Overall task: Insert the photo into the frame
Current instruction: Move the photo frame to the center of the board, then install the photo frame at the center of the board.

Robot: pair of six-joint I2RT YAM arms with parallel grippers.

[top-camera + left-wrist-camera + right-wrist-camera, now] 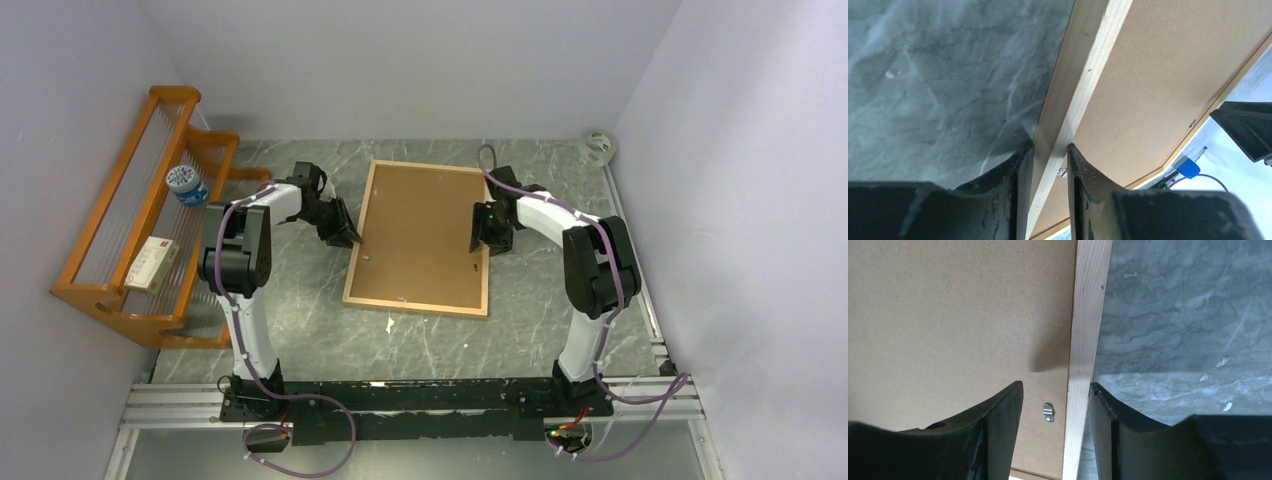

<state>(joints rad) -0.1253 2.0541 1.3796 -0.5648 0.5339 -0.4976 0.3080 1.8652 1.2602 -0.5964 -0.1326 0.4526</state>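
Note:
Next, my right gripper moves over beside the metal clip (1048,412) and squeezes it toward the rail (1078,407), because the clip lies along the rail, away from my right gripper's fingers.
The light-wood frame (415,307) lies back side up in the middle of the table, with the brown backing board (420,235) filling it. The photo is not visible in any view. My left gripper (350,238) is at the frame's left rail (1083,75), and its jaws are closed on that rail, one finger on each side (1048,147). My right gripper (487,243) straddles the right rail (1088,315) with its jaws open (1055,385). One finger is against the rail's outer side and the other stands apart over the backing, near a small metal clip (1048,412).
An orange wooden rack (130,230) stands at the left, holding a round tub (186,184) and a small box (152,263). A tape roll (599,146) sits at the back right corner. A small white scrap (390,323) lies just in front of the frame.

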